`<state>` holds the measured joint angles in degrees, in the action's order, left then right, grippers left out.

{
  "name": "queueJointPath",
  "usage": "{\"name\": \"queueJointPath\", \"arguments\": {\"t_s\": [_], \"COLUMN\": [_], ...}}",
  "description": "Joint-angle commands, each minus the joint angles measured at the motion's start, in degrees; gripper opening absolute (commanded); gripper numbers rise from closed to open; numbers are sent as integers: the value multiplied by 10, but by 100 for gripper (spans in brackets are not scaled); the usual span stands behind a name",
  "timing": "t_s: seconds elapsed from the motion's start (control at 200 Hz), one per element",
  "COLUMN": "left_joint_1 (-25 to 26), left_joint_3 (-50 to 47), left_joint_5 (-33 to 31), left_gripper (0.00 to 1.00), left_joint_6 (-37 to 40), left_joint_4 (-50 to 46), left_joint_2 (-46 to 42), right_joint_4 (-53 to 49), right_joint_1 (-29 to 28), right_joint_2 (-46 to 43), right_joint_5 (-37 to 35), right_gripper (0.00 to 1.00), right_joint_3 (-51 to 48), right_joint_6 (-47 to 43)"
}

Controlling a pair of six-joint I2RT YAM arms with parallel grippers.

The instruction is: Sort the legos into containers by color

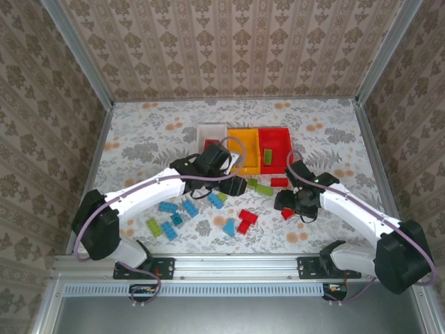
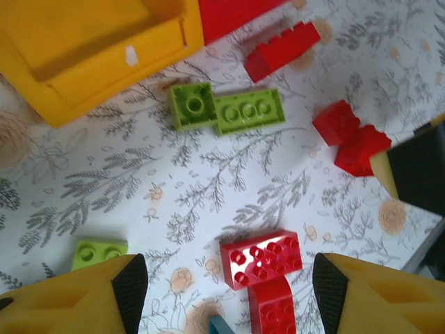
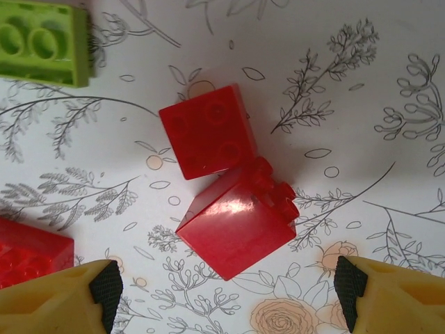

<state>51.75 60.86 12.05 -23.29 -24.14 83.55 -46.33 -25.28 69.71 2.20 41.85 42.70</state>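
I should back my left gripper's arm away, since it stands in front of the white container [image 1: 211, 134], and bring the tipped red lego [image 3: 238, 224] there with my right gripper.
My left gripper [image 1: 237, 186] [image 2: 229, 289] hangs open above the table, in front of the yellow-orange container [image 1: 243, 149] [image 2: 90, 62]. Below and between its pads lie a studded red lego [image 2: 262, 259] and a second red lego [image 2: 272, 306] touching it. Two light green legos [image 2: 192, 104] [image 2: 249, 111] sit side by side near that container. My right gripper [image 1: 287, 202] [image 3: 227, 292] is open too. Just ahead of its fingertips a red lego [image 3: 236, 226] lies tipped on its side, against another red lego [image 3: 208, 132]. The white container [image 1: 212, 132] and the red container [image 1: 274, 142] flank the yellow-orange one.
Several blue legos [image 1: 177, 212] and a green one [image 1: 154, 226] are scattered at the front left, with a blue wedge [image 1: 229, 227] nearer the middle. A long red lego [image 1: 279, 182] [image 2: 281, 50] lies by the red container. Patterned walls enclose the table.
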Motion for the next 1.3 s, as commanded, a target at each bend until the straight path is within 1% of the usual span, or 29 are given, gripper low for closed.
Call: {"name": "queueJointPath", "arguments": {"t_s": [0.0, 0.1, 0.25, 0.34, 0.44, 0.58, 0.69, 0.77, 0.895, 0.97, 1.05, 1.145, 1.225, 1.295], "left_joint_1": [7, 8, 9, 10, 9, 9, 10, 10, 8, -4, -22, -44, -65, -81], "left_joint_3": [-12, -13, -17, -22, -28, -30, -29, -24, -9, 2, 6, 5, 4, -8], "left_joint_5": [21, 23, 21, 19, 19, 18, 17, 14, -16, -43, -63, -95, -115, -120], "left_gripper": [67, 67, 67, 67, 67, 66, 66, 66, 66, 66, 66, 66, 65, 64], "left_joint_6": [28, 28, 26, 25, 25, 28, 24, 18, 2, -22, -47, -75, -95, -107], "left_joint_4": [48, 44, 39, 38, 37, 32, 33, 34, 24, 11, 4, -8, -31, -39], "left_joint_2": [-32, -34, -41, -49, -56, -62, -65, -66, -76, -82, -91, -107, -116, -128], "right_joint_4": [23, 49, 100, 130, 145, 130, 110, 90, 55, 54, 78, 117, 139, 152], "right_joint_1": [7, 13, 17, 19, 19, 20, 20, 19, 7, -18, -47, -75, -91, -94], "right_joint_2": [15, 24, 30, 31, 38, 29, 5, -14, -30, -21, 14, 80, 151, 205], "right_joint_5": [14, 13, 14, 9, 12, 13, 6, 5, 10, 6, 1, -2, -13, -22], "right_gripper": [83, 82, 75, 71, 64, 53, 40, 33, 29, 29, 29, 29, 29, 29], "right_joint_3": [-15, -27, -60, -73, -81, -91, -89, -72, -20, 29, 81, 151, 214, 261], "right_joint_6": [56, 102, 179, 210, 227, 230, 218, 201, 152, 111, 68, 21, -20, -41]}}
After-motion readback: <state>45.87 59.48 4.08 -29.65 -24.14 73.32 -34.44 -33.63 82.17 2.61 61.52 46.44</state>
